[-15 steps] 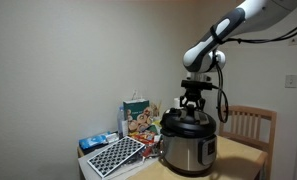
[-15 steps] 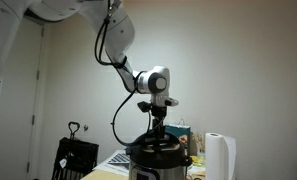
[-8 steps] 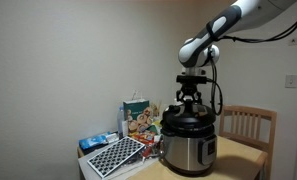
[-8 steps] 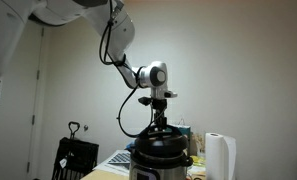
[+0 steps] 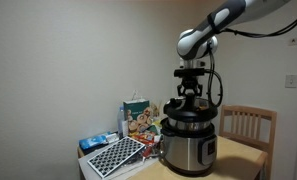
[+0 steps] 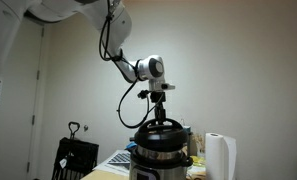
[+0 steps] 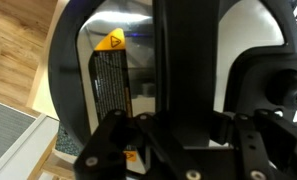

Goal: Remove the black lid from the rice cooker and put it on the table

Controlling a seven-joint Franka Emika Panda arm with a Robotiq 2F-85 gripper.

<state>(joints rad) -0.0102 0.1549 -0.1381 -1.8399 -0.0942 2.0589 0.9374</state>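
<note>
The checkered board (image 5: 116, 156) and gift bag crowd one side of the rice cooker, so I should use my gripper to carry the black lid over to the clear tabletop (image 5: 238, 159) by the chair.
The rice cooker (image 5: 192, 150) stands on the table (image 5: 240, 158); its shiny steel body also shows in an exterior view (image 6: 159, 168). My gripper (image 5: 188, 93) is shut on the knob of the black lid (image 5: 189, 108), which hangs a little above the cooker's rim. In an exterior view the gripper (image 6: 160, 113) holds the lid (image 6: 160, 129) just clear of the pot. In the wrist view the lid (image 7: 78, 60) fills the frame under the fingers (image 7: 178, 110), its handle between them.
A chair (image 5: 246, 124) stands behind the table. A gift bag (image 5: 137, 116), a checkered black-and-white board (image 5: 114, 155) and a blue packet (image 5: 94, 141) lie beside the cooker. A white roll (image 6: 220, 157) stands near the cooker. A black bag (image 6: 74, 156) sits lower down.
The gripper has risen with the black lid in it; the lid has come off the cooker's rim and now hangs above it.
</note>
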